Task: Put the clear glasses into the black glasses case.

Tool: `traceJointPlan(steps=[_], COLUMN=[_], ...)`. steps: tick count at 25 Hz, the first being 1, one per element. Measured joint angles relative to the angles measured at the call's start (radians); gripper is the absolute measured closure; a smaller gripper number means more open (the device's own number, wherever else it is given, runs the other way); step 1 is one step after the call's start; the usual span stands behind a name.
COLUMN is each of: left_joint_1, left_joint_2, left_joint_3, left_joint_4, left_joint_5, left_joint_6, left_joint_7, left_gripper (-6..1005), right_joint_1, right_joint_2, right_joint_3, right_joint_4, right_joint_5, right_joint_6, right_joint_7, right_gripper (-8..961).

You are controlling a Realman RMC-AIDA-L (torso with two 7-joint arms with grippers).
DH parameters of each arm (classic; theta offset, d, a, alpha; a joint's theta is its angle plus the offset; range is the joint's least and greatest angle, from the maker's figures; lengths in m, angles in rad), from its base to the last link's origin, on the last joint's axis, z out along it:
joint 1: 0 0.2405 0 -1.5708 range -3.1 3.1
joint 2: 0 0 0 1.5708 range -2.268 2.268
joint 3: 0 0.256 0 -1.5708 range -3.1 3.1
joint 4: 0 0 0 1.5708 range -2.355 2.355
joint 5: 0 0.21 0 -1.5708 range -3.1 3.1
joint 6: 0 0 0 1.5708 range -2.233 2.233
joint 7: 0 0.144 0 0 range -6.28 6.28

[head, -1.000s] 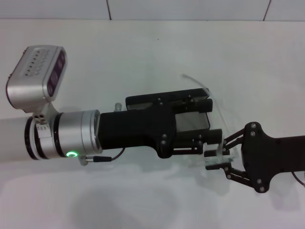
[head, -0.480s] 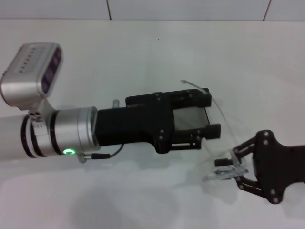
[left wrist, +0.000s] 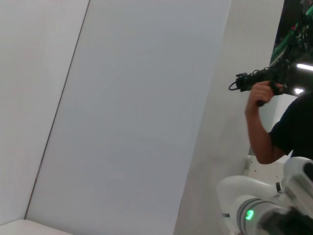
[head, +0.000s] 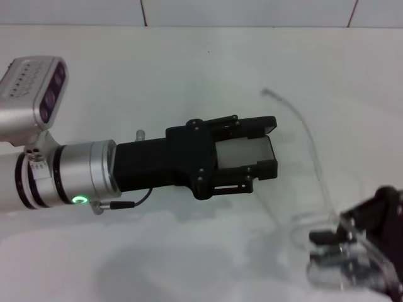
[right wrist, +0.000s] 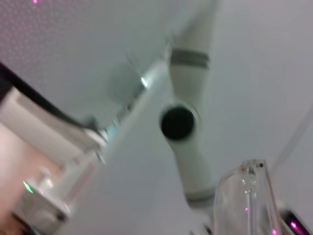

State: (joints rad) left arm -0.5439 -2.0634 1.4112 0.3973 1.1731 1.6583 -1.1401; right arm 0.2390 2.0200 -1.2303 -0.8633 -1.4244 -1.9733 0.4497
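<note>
The open black glasses case point(head: 244, 153) is covered by my left gripper, so my left gripper should move back before my right gripper puts the clear glasses in.
The black glasses case point(head: 242, 153) is open, and its grey lining shows between the fingers of my left gripper point(head: 272, 148). That gripper reaches in from the left over the middle of the table and is open above the case. Most of the case is hidden under the gripper body. The clear glasses point(head: 313, 148) hang from my right gripper point(head: 327, 246) at the near right corner, and it is shut on their front. One clear temple arcs away toward the far side, to the right of the case. A clear piece of the glasses point(right wrist: 247, 196) shows close up in the right wrist view.
The white table point(head: 189, 69) runs back to a tiled wall point(head: 252, 11). In the left wrist view a person point(left wrist: 274, 122) stands far off holding a dark device, beside a white wall.
My right gripper has carried the clear glasses to the right and toward the near edge, away from the case. My left arm has drawn back slightly to the left, with the case left in place on the table.
</note>
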Motion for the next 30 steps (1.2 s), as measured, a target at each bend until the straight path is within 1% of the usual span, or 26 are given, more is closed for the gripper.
traceJointPlan(steps=[2, 4, 7, 11, 14, 21, 30], left_joint_1=[-0.004, -0.005, -0.008, -0.008, -0.008, -0.001, 0.004], left_joint_2=[-0.004, -0.008, -0.014, -0.022, -0.024, -0.026, -0.026], left_joint_3=[0.0, 0.0, 0.0, -0.009, -0.013, -0.012, -0.008], left_joint_4=[-0.001, 0.0, 0.0, 0.001, 0.001, 0.003, 0.003], left_joint_5=[0.001, 0.0, -0.005, -0.01, -0.014, -0.025, -0.026], left_joint_6=[-0.003, -0.004, -0.005, -0.005, 0.002, 0.042, 0.047], left_joint_7=[0.004, 0.009, 0.026, 0.049, 0.052, 0.088, 0.103], left_gripper=[276, 276, 276, 276, 276, 277, 277], right_joint_1=[0.025, 0.067, 0.127, 0.185, 0.197, 0.198, 0.199], right_joint_2=[0.001, 0.004, 0.006, 0.007, 0.007, 0.008, 0.008], right_joint_3=[-0.042, -0.108, -0.209, -0.299, -0.321, -0.328, -0.329], right_joint_4=[0.035, 0.088, 0.18, 0.292, 0.333, 0.407, 0.419], right_joint_5=[0.003, 0.006, 0.044, 0.111, 0.141, 0.268, 0.313], right_joint_6=[-0.035, -0.05, -0.048, -0.031, 0.007, 0.075, 0.15], right_joint_7=[-0.009, -0.01, -0.011, -0.015, -0.013, 0.028, 0.113], right_gripper=[835, 836, 836, 836, 836, 836, 837])
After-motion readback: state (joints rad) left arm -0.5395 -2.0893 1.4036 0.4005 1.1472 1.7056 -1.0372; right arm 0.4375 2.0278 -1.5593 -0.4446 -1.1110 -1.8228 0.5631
